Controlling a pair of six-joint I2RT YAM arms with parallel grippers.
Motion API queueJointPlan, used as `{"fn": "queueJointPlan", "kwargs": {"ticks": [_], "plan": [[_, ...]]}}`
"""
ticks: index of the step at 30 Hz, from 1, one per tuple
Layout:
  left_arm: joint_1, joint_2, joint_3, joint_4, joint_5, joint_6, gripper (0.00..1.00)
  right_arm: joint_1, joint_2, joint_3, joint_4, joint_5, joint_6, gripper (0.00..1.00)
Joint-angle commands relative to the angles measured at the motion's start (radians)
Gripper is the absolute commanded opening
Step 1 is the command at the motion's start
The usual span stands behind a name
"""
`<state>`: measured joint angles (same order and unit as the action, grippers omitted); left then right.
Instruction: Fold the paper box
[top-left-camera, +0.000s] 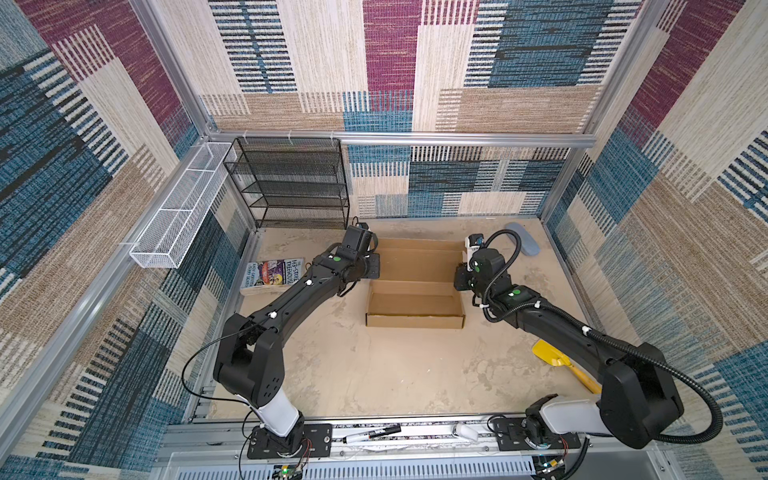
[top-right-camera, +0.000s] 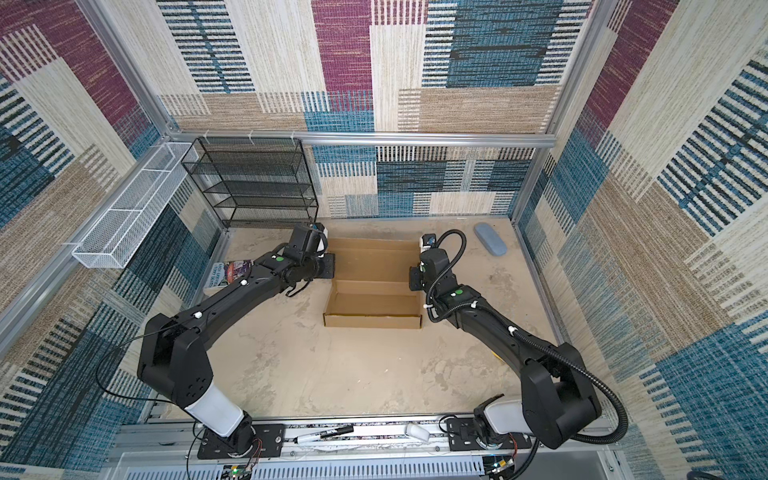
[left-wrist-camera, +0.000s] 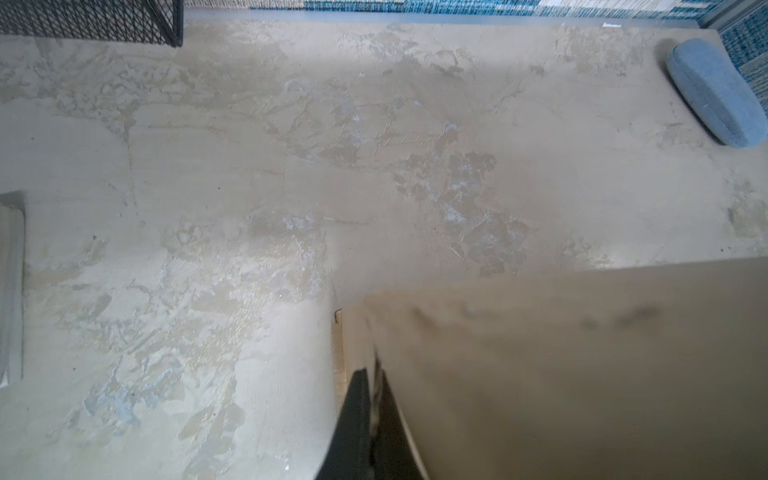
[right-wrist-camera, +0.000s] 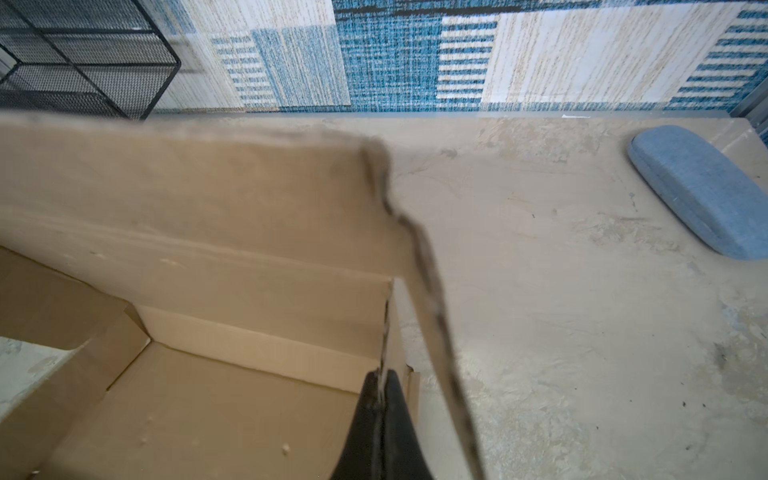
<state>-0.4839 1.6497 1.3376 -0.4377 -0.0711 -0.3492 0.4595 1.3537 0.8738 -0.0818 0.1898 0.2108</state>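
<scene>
My right gripper carries on pulling until the box rests closer, because my grippers hold opposite sides of the paper box (top-left-camera: 461, 300) and the space before it (top-left-camera: 414, 348) is open.
The paper box (top-left-camera: 415, 309) (top-right-camera: 374, 307) is brown cardboard lying mid-table, with a shallow open tray at the front and its lid panel spread out behind. My left gripper (top-left-camera: 376, 266) (top-right-camera: 330, 266) sits at the lid's left edge. In the left wrist view the gripper (left-wrist-camera: 372, 374) is shut on a thin cardboard edge (left-wrist-camera: 582, 374). My right gripper (top-left-camera: 459, 279) (top-right-camera: 412, 278) is at the box's right side. In the right wrist view the gripper (right-wrist-camera: 380, 374) is shut on the upright edge of the side wall, with the lid panel (right-wrist-camera: 208, 199) raised beyond it.
A colourful book (top-left-camera: 274, 274) lies left of the box, under my left arm. A black mesh rack (top-left-camera: 291, 183) and a white mesh basket (top-left-camera: 183, 203) stand at the back left. A blue case (top-left-camera: 523, 238) lies back right, a yellow scoop (top-left-camera: 552, 353) front right, a marker (top-left-camera: 370, 434) on the front rail.
</scene>
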Motion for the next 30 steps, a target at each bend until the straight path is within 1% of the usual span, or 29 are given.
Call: {"fn": "queueJointPlan", "kwargs": {"ticks": [1, 8, 14, 19, 22, 25, 30], "plan": [[-0.001, -0.027, -0.027, 0.051, 0.072, -0.03, 0.0, 0.01, -0.022, -0.039, 0.077, -0.085, -0.011, 0.02], [-0.001, -0.079, -0.094, 0.085, 0.085, -0.048, 0.0, 0.021, -0.096, -0.102, 0.111, -0.074, -0.006, 0.02], [-0.003, -0.1, -0.131, 0.1, 0.1, -0.062, 0.0, 0.031, -0.112, -0.112, 0.109, -0.077, 0.001, 0.02], [-0.002, -0.137, -0.181, 0.13, 0.096, -0.076, 0.0, 0.065, -0.12, -0.139, 0.124, -0.057, 0.014, 0.03], [-0.004, -0.164, -0.213, 0.146, 0.1, -0.087, 0.0, 0.096, -0.139, -0.181, 0.154, -0.045, 0.018, 0.03], [-0.005, -0.193, -0.252, 0.174, 0.095, -0.096, 0.0, 0.124, -0.166, -0.219, 0.188, -0.003, 0.021, 0.03], [-0.007, -0.222, -0.298, 0.196, 0.093, -0.101, 0.0, 0.14, -0.194, -0.249, 0.215, 0.017, 0.024, 0.05]]}}
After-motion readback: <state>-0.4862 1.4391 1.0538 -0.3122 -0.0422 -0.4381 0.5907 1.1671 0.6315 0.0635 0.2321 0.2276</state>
